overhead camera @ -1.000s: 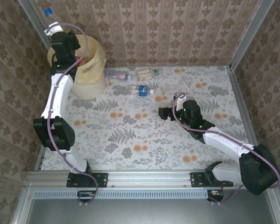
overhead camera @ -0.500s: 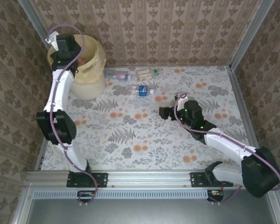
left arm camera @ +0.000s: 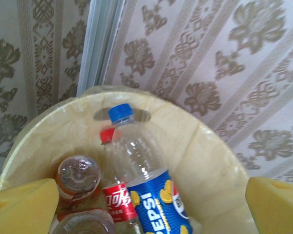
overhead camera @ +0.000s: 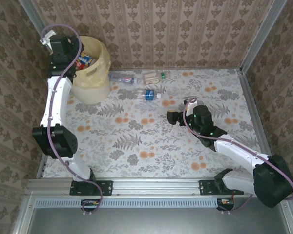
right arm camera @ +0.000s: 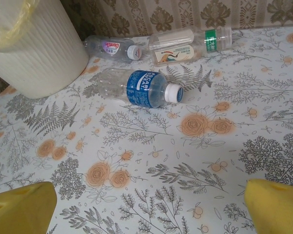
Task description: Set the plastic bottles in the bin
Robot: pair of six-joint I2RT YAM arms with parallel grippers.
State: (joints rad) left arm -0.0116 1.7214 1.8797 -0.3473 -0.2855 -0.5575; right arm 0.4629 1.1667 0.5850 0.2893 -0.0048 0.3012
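Note:
Both sides of the blue-labelled bottle (overhead camera: 142, 94) are clear of the other loose bottles. My left gripper should keep going to that bottle's label (overhead camera: 149, 95) and close around it.
The cream-yellow bin (overhead camera: 103, 57) stands at the far left corner. My left gripper (overhead camera: 71, 57) hovers over it, open and empty (left arm camera: 151, 207). Inside the bin (left arm camera: 212, 161) a blue-capped Pepsi bottle (left arm camera: 144, 170) lies on a red-labelled bottle (left arm camera: 118, 201) and an orange one (left arm camera: 78, 176). Three bottles lie on the table: a blue-labelled one (overhead camera: 149, 94) (right arm camera: 142, 87), a pink-labelled one (overhead camera: 123, 78) (right arm camera: 110, 47), and a cream and green one (overhead camera: 154, 75) (right arm camera: 185, 44). My right gripper (overhead camera: 172, 117) is open low over the table (right arm camera: 149, 207), a short way from the blue-labelled bottle.
Wallpapered walls close the cell at the back and both sides, with metal posts in the corners (overhead camera: 258, 36). The bin's ribbed outside (right arm camera: 39, 48) stands just left of the loose bottles. The floral tabletop (overhead camera: 136, 141) stretches between the arms.
My left gripper opened and the blue-capped bottle it held up dropped into the bin; the wrist swung left over the rim. The right arm barely moved.

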